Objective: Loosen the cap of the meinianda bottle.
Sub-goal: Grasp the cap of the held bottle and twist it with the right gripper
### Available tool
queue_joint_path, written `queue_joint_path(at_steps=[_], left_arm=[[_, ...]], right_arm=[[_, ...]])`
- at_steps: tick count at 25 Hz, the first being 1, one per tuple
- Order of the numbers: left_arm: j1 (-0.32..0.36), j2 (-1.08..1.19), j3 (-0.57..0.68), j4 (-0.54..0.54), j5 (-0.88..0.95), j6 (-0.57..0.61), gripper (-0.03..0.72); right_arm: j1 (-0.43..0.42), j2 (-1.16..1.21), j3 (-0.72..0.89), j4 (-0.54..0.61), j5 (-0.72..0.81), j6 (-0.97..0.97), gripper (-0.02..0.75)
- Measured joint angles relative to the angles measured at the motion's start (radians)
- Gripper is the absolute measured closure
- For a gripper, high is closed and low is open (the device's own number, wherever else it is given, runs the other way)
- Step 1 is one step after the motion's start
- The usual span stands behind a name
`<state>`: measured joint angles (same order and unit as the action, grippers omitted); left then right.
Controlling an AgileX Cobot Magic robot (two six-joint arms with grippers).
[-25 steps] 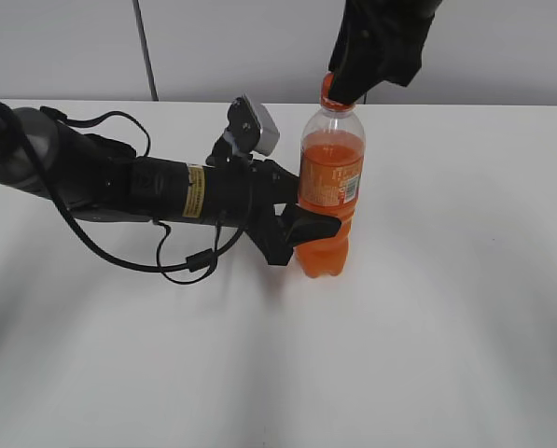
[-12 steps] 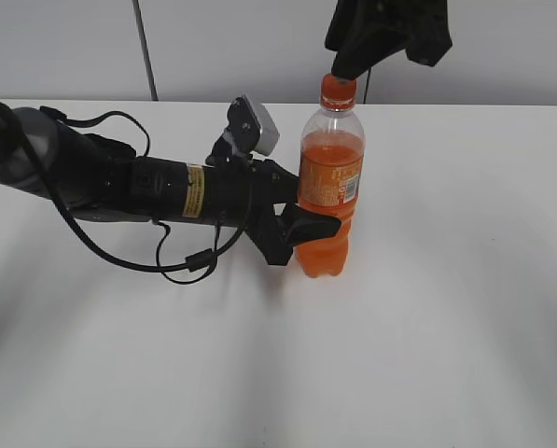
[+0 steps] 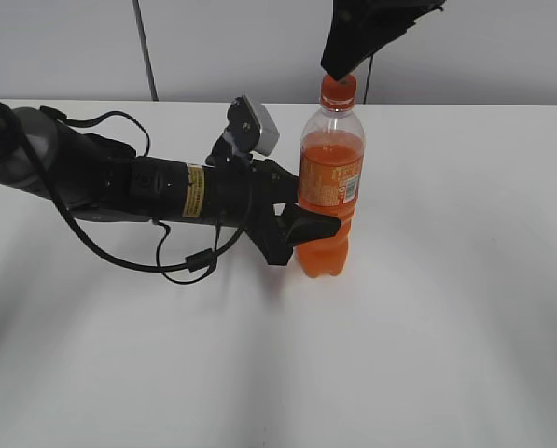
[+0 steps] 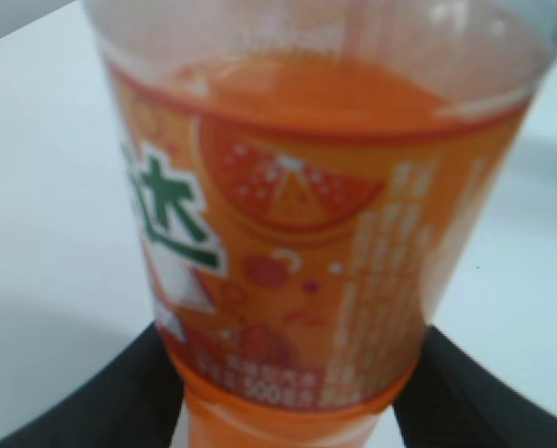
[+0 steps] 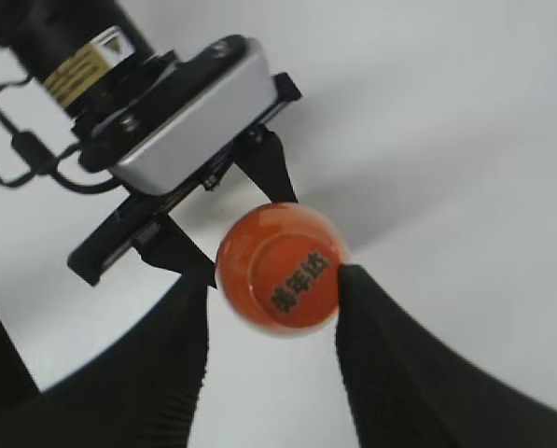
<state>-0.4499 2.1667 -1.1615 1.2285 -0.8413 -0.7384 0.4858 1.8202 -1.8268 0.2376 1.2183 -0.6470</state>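
The orange cap (image 3: 338,91) will come all the way off the bottle's neck when I lift it with my right gripper, as my left gripper (image 3: 299,226) clamps the bottle's lower body.
The meinianda bottle (image 3: 329,187) stands upright on the white table, clear plastic with orange liquid and an orange label. It fills the left wrist view (image 4: 297,233). My left gripper (image 3: 301,229) is shut on its lower body, one black finger showing on each side (image 4: 287,397). The orange cap (image 3: 339,90) sits on the neck. In the right wrist view the cap (image 5: 283,271) shows its dark markings from above. My right gripper (image 3: 339,65) hovers just above the cap, open, its two fingers (image 5: 273,285) flanking the cap without clamping it.
The white table (image 3: 446,327) spreads all round the bottle. The left arm with its cables (image 3: 119,187) lies across the table's left half. Its silver wrist camera (image 5: 185,112) shows beneath the right gripper. A grey wall stands behind.
My right gripper was down over the cap one second ago. It has lifted off and turned above the cap. The bottle and the left arm have not moved.
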Motion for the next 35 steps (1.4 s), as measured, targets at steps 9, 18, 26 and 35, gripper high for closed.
queue_joint_path(at_steps=[9,18,26,35], left_arm=[[0.000,0.000,0.000,0.000,0.000,0.000,0.284],[0.000,0.000,0.000,0.000,0.000,0.000,0.284],[0.000,0.000,0.000,0.000,-0.001,0.000,0.284],[0.000,0.000,0.000,0.000,-0.001,0.000,0.284]], right_arm=[[0.000,0.005,0.000,-0.052,0.000,0.420,0.192],[0.000,0.060,0.000,-0.053,0.000,0.435,0.211],[0.000,0.067,0.000,-0.051,0.000,0.436,0.355],[0.000,0.067,0.000,-0.043,0.000,0.436,0.367]])
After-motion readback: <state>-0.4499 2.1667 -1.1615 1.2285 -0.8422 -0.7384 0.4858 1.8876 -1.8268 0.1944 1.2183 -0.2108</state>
